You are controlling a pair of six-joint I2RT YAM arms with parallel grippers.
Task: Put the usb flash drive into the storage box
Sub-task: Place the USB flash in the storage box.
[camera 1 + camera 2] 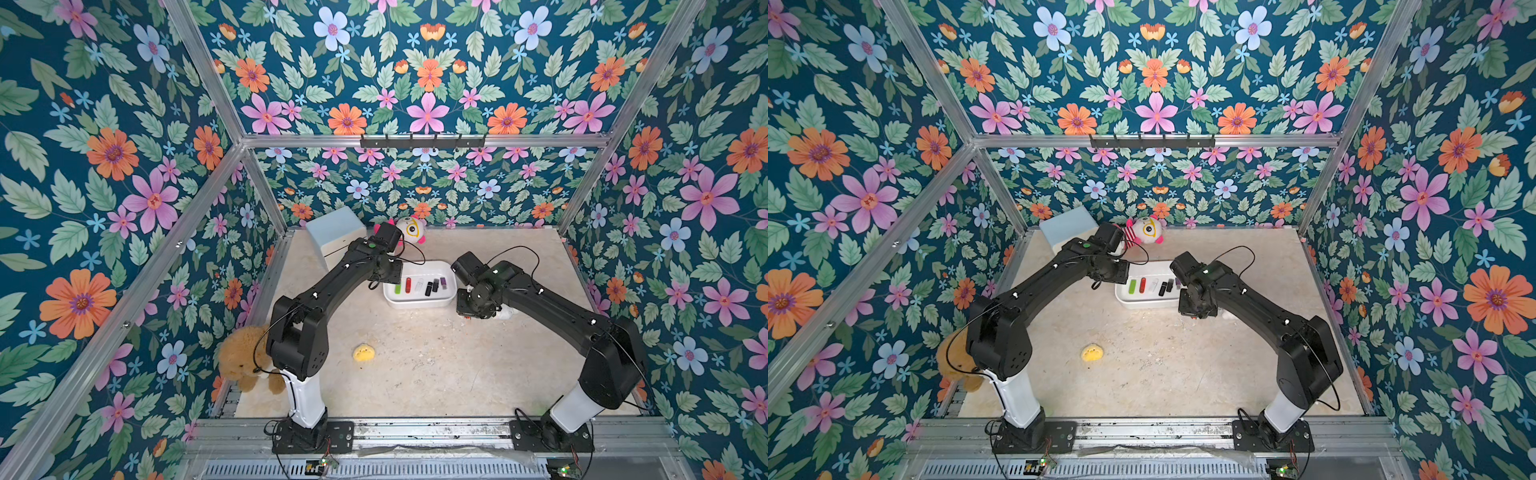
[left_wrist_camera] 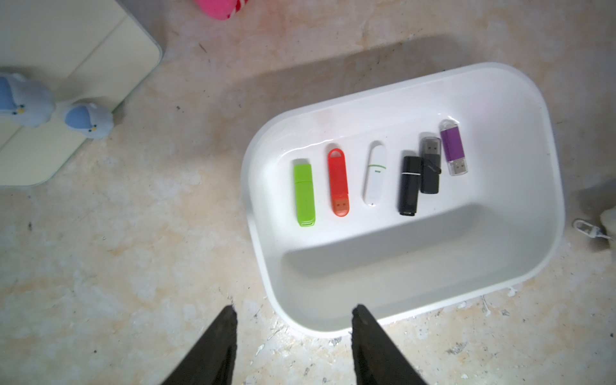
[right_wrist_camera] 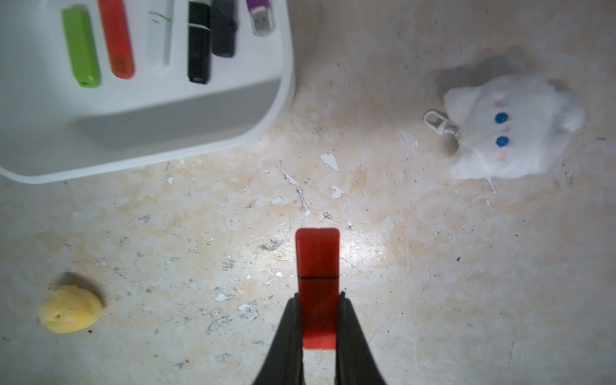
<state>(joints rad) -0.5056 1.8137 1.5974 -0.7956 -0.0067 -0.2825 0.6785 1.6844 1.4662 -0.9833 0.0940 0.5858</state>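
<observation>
I should keep going with my right gripper to the box's bottom [image 1: 413, 285] and release there, as the held usb flash drive [image 3: 318, 260] is parallel to the ones in the storage box.
The storage box [image 2: 333, 328] is a shallow white tub at the middle back of the table [image 1: 419, 305] [image 1: 1148, 302]. Several flash drives lie in a row inside it, among them a green one [image 2: 304, 195], a white one [image 2: 375, 173] and a purple one [image 2: 452, 146]. My right gripper [image 3: 318, 296] is shut on a red usb flash drive [image 3: 318, 266], held above the bare table just right of the box's near corner [image 3: 133, 156]. My left gripper [image 2: 295, 310] is open and holds nothing; it hangs over the box's near left corner. Both grippers are hidden under their wrists in both top views.
A pale blue-topped cabinet [image 1: 334, 232] and a pink-and-white doll [image 1: 409, 230] stand at the back left. A white plush keychain [image 3: 513, 130] lies right of the box. A yellow plush [image 1: 363, 354] sits mid-table, and a brown teddy [image 1: 245, 361] is by the left arm's base.
</observation>
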